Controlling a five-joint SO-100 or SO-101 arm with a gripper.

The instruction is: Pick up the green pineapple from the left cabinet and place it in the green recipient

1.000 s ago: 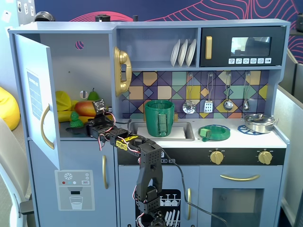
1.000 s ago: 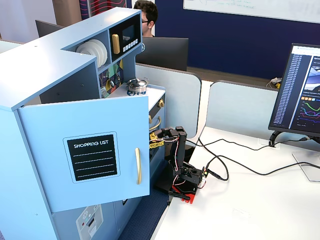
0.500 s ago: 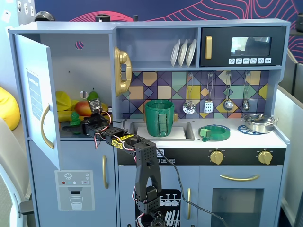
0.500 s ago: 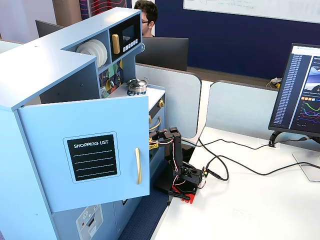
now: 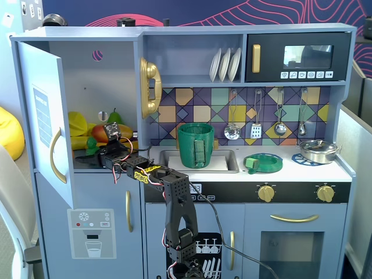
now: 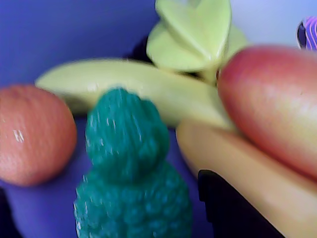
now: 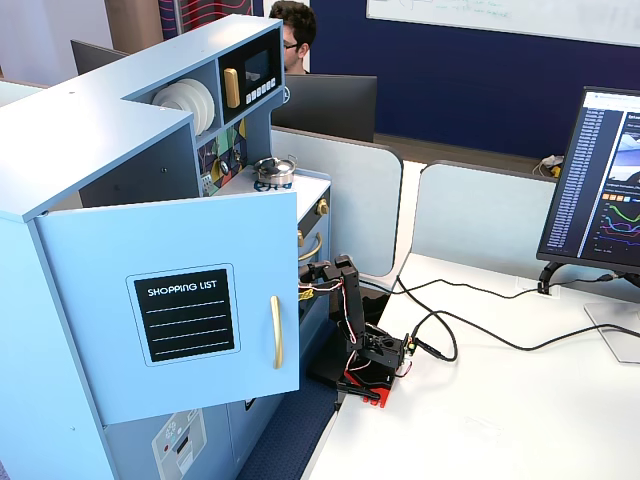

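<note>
My gripper will place the small green pineapple [image 5: 92,143] inside the green recipient. The green recipient's walls [image 5: 196,145] are much taller than the pineapple, so the pineapple will sink in and be fully hidden.
The green pineapple [image 6: 131,173] fills the lower middle of the wrist view, bumpy, with its crown pointing up. It lies on the shelf of the open left cabinet [image 5: 87,75], where it shows as a small green lump [image 5: 91,146]. My gripper [image 5: 103,152] reaches into the cabinet and is open. In the wrist view my gripper [image 6: 119,218] has one black finger [image 6: 233,208] to the right of the pineapple and a dark edge at the lower left, with a gap on each side. The green recipient [image 5: 196,144] stands in the sink to the right.
Around the pineapple lie an orange [image 6: 29,134], a banana [image 6: 129,89], a starfruit [image 6: 193,34] and a red mango [image 6: 272,104]. The cabinet door [image 5: 45,116] hangs open to the left. A flat green dish [image 5: 263,163] sits on the counter. The door [image 7: 180,300] hides the gripper in a fixed view.
</note>
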